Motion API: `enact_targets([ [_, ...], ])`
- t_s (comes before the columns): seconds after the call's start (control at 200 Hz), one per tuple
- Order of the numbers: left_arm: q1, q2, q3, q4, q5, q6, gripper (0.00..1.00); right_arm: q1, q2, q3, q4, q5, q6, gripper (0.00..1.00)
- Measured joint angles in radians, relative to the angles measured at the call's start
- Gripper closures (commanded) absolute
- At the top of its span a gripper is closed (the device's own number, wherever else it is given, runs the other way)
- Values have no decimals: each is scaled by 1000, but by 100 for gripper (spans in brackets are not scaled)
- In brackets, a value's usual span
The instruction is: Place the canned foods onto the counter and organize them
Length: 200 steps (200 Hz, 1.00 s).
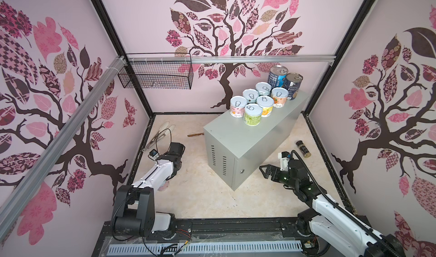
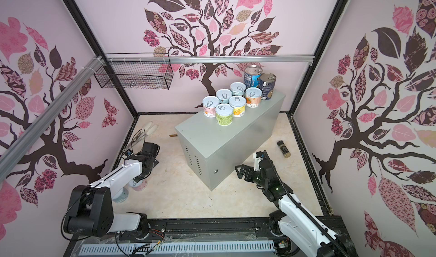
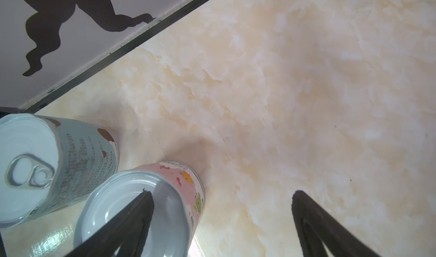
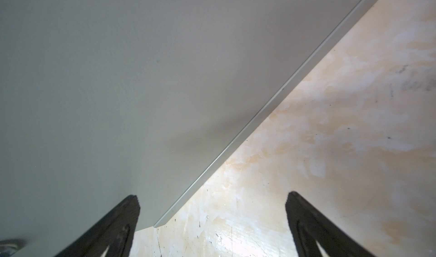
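The pink can stands upside down with one finger of my left gripper over its bottom (image 3: 119, 199), so I should tip it onto its side next and then put both fingers around the pink can's sides (image 3: 190, 186).
Several short pastel cans (image 1: 253, 114) (image 2: 224, 115) and two taller dark ones (image 1: 278, 75) (image 2: 252, 75) stand grouped at the far end of the grey counter (image 1: 238, 145) (image 2: 212, 147). Two more short cans stand on the floor by the left wall. One is pink (image 3: 184, 185) (image 2: 139, 185) and the other blue-grey (image 3: 77, 159) (image 2: 120, 197). My left gripper (image 3: 221, 193) is open just above them. One finger (image 3: 139, 211) lies over the pink can's upturned bottom and the other is over bare floor. My right gripper (image 4: 213, 195) (image 1: 265, 171) is open and empty beside the counter's near corner (image 4: 118, 79).
A small dark spice jar (image 1: 303, 149) lies on the floor right of the counter. Tongs and spoons (image 1: 160, 132) and a brown utensil (image 1: 195, 134) lie at the far left. A black wire basket (image 1: 155, 76) hangs on the back rail. Patterned walls close in three sides.
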Motion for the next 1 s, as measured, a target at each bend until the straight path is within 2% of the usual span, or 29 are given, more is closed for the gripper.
enact_targets([
  [0.285, 16, -115, -3, -84, -13, -16, 2, 0, -10, -4, 3, -8, 0, 0],
  [0.48, 80, -113, -63, -41, 60, 0, 5, 1, -14, -11, 6, -13, 0, 0],
  [1.0, 69, -86, -74, 95, 103, 63, 14, 1, -13, -11, 8, -14, 0, 0],
])
